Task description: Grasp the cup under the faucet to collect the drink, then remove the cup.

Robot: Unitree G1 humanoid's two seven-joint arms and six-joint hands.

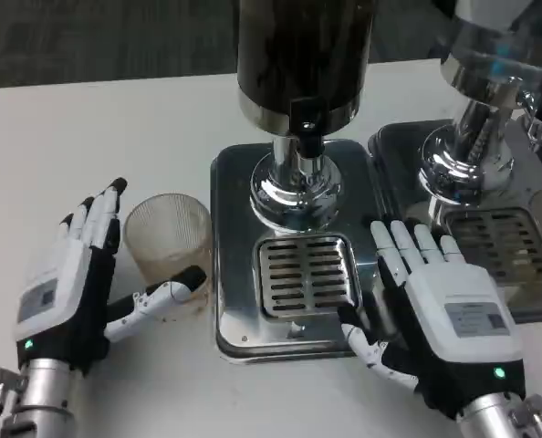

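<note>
Faint brown marks show by the cup's base, so a brownish stain should be hidden under the clear ribbed cup [169, 239] when I lift it.
A clear ribbed cup [168, 245] with a little pale drink at its bottom stands on the white table, left of the dispenser's steel tray [230, 237]. The black faucet [307, 123] hangs over the slotted drip grate [307, 274], which is bare. My left hand [75, 278] sits just left of the cup, fingers spread, with its thumb reaching across the cup's near side at the base. My right hand [435, 315] lies flat and open on the tray's right edge, beside the grate.
A second chrome dispenser [481, 109] with its own drip tray [508, 242] stands at the right, close behind my right hand. The dark drink tank [303, 50] rises over the middle tray. Bare white table stretches to the left and back.
</note>
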